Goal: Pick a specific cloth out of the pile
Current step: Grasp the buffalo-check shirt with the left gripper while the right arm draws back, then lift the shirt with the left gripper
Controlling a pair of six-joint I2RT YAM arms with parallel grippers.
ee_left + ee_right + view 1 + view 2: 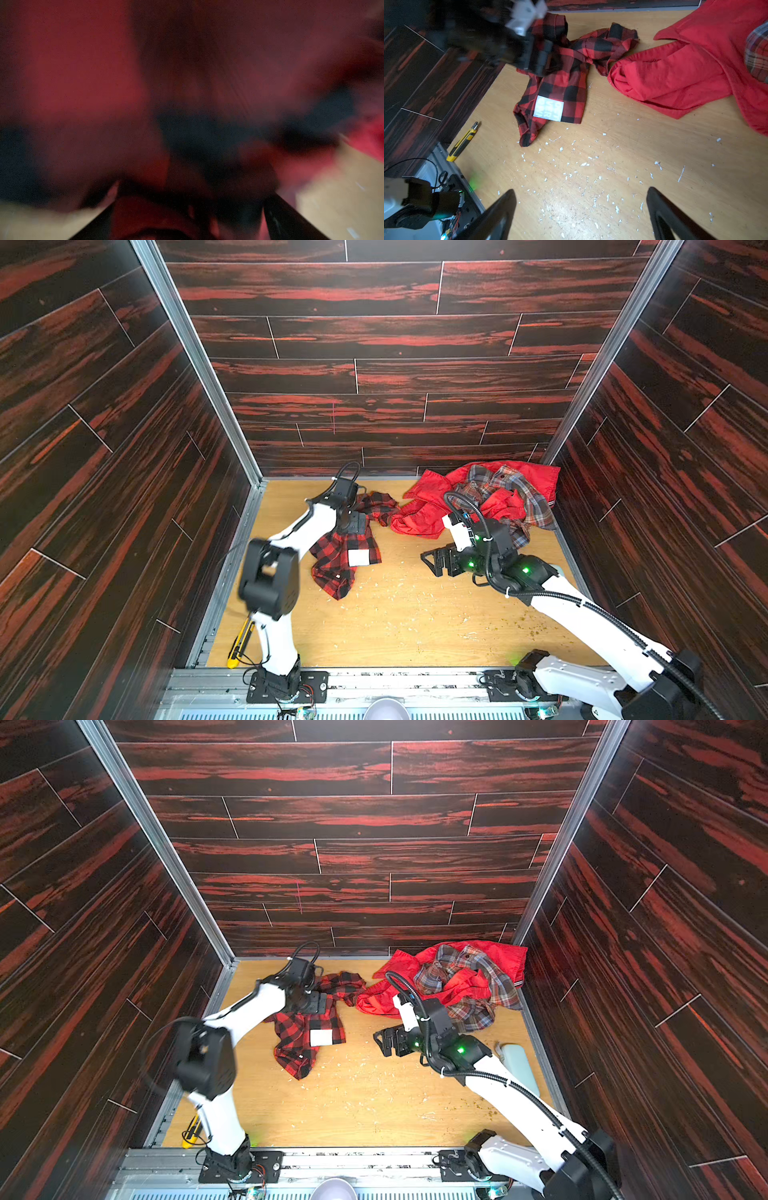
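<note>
The sleeve of the cloth is touching the red garment, so the robot's left gripper should pick the cloth up by its upper part (350, 538) and set it down clear of the pile.
The cloth (345, 560) (303, 1040), a red-and-black buffalo-check shirt with a white label (358, 558) (548, 108), lies crumpled at the table's back left, one end touching the pile. My left gripper (353, 526) (316, 1004) is down on its upper part, jaws wide. The blurred left wrist view is filled with the cloth (83, 72), which bunches between the two fingers. The pile sits at the back right: a plain red garment (419, 510) (675, 72) with a grey-blue-red plaid shirt (498, 489) on top. My right gripper (436, 562) (580, 193) hangs open over bare table, in front of the pile.
A yellow utility knife (239, 645) (464, 141) lies by the left wall near the front. White scraps litter the wooden table (415, 626). A pale object (517, 1065) lies behind the right arm. Dark walls close in three sides.
</note>
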